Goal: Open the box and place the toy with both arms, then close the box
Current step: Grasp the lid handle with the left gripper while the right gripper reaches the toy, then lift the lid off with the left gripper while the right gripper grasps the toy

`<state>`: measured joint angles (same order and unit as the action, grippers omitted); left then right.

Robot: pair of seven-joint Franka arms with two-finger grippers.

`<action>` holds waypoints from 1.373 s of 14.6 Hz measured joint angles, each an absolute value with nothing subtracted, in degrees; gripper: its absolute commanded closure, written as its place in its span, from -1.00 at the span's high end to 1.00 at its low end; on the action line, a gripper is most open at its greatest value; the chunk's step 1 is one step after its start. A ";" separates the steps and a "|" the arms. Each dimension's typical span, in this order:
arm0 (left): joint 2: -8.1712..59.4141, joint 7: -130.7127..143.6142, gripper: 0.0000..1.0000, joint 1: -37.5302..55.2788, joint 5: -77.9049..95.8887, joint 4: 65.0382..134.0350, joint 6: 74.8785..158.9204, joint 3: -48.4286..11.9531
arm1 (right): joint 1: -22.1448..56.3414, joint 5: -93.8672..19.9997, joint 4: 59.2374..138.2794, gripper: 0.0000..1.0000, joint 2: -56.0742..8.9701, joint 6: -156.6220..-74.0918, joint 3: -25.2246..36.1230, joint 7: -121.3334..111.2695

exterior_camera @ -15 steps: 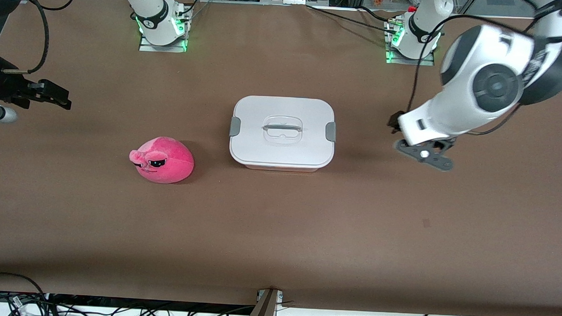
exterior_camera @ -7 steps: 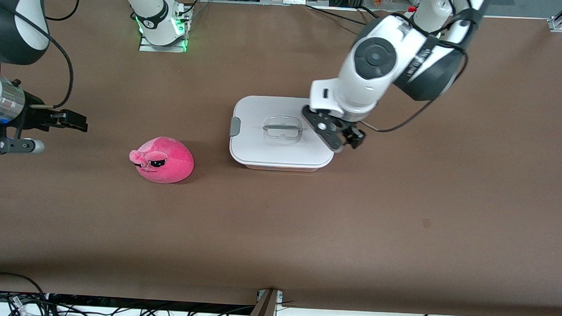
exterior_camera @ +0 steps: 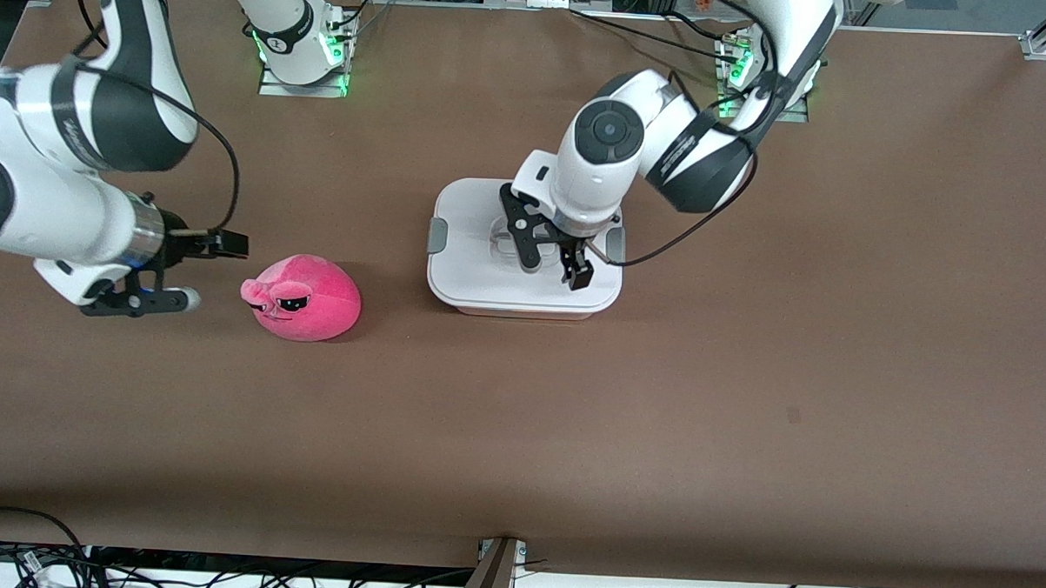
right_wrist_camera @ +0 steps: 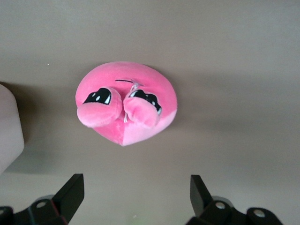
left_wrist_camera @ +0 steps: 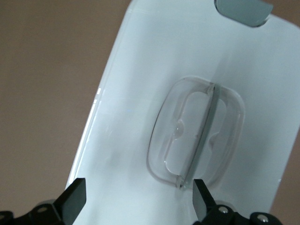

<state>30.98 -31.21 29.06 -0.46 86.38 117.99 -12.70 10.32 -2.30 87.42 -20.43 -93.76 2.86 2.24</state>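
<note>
The white lid (exterior_camera: 499, 284) has the grey clips (exterior_camera: 438, 235) in its notches, so it will come off in one piece with them when I lift the lid's handle.
The box (exterior_camera: 476, 275) stands mid-table, its white lid on and a grey clip (exterior_camera: 437, 235) at each end. My left gripper (exterior_camera: 568, 262) hangs open and empty just over the lid, next to the clear handle (left_wrist_camera: 197, 136). In the left wrist view the lid (left_wrist_camera: 140, 93) fills the picture between the open fingers of my left gripper (left_wrist_camera: 138, 199). The pink toy (exterior_camera: 304, 297) lies on the table beside the box, toward the right arm's end. My right gripper (exterior_camera: 227, 247) is open and empty, beside the toy and apart from it. The right wrist view shows the toy (right_wrist_camera: 126, 103) ahead of the gripper (right_wrist_camera: 136, 192).
The arm bases with green lights (exterior_camera: 303, 56) (exterior_camera: 761, 72) stand along the table's edge farthest from the front camera. Cables and a metal bracket (exterior_camera: 496, 572) run along the nearest edge. A corner of the box (right_wrist_camera: 9, 131) shows in the right wrist view.
My left arm has swung in from its end of the table to above the box lid. My right arm has moved in from its end of the table to beside the toy.
</note>
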 measured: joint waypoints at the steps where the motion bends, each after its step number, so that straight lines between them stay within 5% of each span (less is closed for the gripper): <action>1: 31.98 -32.18 1.00 29.39 -0.46 86.38 118.47 -12.74 | 10.48 -2.66 88.78 1.00 -21.11 -95.90 2.86 2.24; 7: 32.69 -34.44 0.95 32.45 -0.45 86.25 118.97 -12.80 | 13.91 -2.96 97.04 1.00 -22.27 -105.39 2.81 8.97; 11: 32.70 -36.40 -1.00 32.45 -0.45 86.24 118.97 -12.97 | 15.09 -2.96 99.36 1.00 -22.26 -105.75 2.85 10.53; 19: 31.96 -36.99 -1.00 32.29 -0.45 85.76 117.54 -15.00 | 15.04 -2.96 102.89 1.00 -22.46 -110.63 3.12 10.58; 20: 31.58 -37.24 -1.00 32.25 -0.46 85.65 116.54 -15.48 | 15.03 -2.96 103.09 0.83 -22.78 -111.62 3.14 10.59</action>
<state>31.58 -37.24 32.25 -0.46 85.65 116.54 -15.48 15.03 -2.96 103.09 -22.78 -111.62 3.14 10.59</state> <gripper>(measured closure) 0.930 0.000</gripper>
